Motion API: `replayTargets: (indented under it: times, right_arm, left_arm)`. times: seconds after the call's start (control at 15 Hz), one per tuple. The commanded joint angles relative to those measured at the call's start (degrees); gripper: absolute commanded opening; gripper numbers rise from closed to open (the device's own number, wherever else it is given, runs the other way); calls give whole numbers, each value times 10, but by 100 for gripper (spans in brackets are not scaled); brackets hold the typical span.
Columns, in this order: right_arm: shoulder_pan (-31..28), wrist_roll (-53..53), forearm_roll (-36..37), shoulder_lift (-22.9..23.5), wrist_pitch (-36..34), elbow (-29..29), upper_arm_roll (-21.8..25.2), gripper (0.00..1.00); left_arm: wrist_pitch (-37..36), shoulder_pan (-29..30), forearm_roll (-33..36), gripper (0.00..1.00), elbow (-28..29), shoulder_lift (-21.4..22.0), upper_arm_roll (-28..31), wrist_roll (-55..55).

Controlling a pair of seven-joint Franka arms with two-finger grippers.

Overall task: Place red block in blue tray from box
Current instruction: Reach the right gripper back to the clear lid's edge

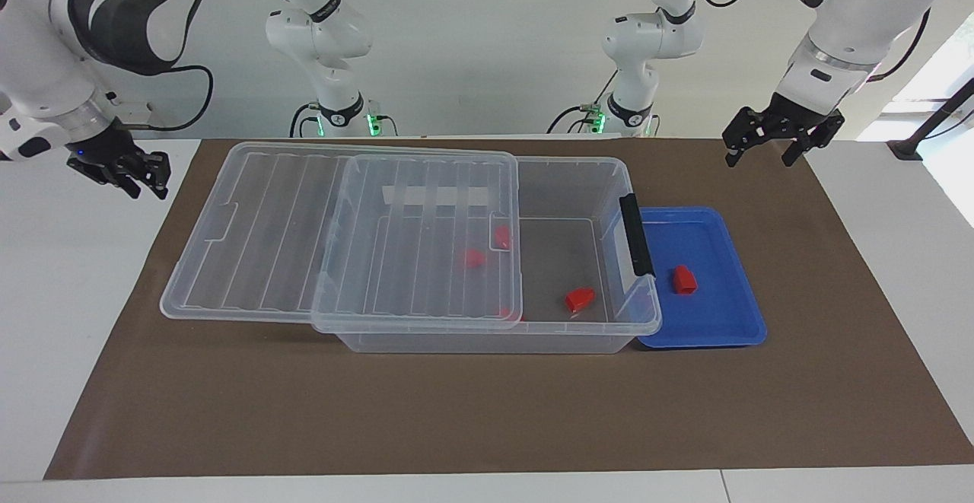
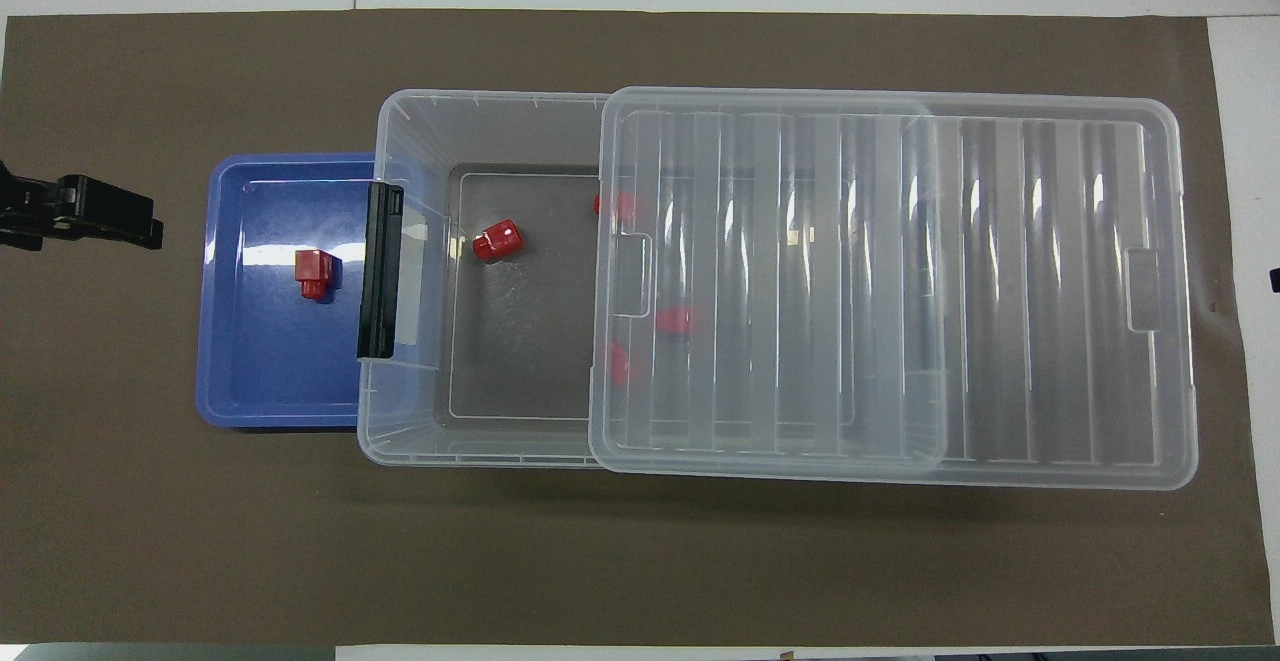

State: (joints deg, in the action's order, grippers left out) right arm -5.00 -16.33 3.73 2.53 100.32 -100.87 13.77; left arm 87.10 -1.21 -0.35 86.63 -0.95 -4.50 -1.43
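Observation:
The ribbed lid [image 2: 894, 289] rests along the box's long rims [image 2: 492, 461], so I expect it to slide straight to the black latch handle when I push it.
The clear box [image 1: 487, 339] stands mid-mat, also in the overhead view [image 2: 400, 411]. Its ribbed lid [image 1: 266, 237] is slid toward the right arm's end, leaving the latch end open. One red block [image 1: 579, 299] lies in the uncovered part [image 2: 497, 241]. Others show blurred under the lid [image 1: 474, 258] [image 2: 676, 319]. The blue tray [image 1: 730, 328] sits against the latch end and holds one red block [image 1: 683, 280] [image 2: 316, 274]. My left gripper [image 1: 761, 157] is open and empty, raised over the mat beside the tray. My right gripper [image 1: 150, 186] is half closed and empty, waiting off the mat.
A brown mat [image 1: 487, 412] covers the table. The box's black latch handle [image 1: 637, 234] overhangs the tray's rim. The slid lid juts past the box toward the right arm's end [image 2: 1100, 291]. Both arm bases stand at the table's robot edge.

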Motion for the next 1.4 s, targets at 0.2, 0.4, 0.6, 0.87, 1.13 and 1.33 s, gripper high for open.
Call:
replayTargets:
  times: [0.2,0.4,0.6,0.87,1.13,1.33]
  right_arm:
    - [3,9,-5,-12,83,-85,-7,0]
    - [4,38,-6,-12,88,-92,-24,0]
    - [4,59,-7,-12,91,-100,-38,0]
    - [4,82,-15,-12,90,-100,-57,0]
    - [5,120,-27,-12,90,-100,-85,0]
    - [6,150,-27,-13,91,-101,-107,0]
  left_arm:
    - [-13,0,-5,100,3,3,2,-1]
    - [-11,1,-5,100,3,2,2,-1]
    - [-11,0,-5,100,3,3,2,0]
    - [-11,1,-5,100,3,3,2,0]
    - [-11,1,-5,100,3,3,2,0]
    - [-11,1,-5,100,3,3,2,0]
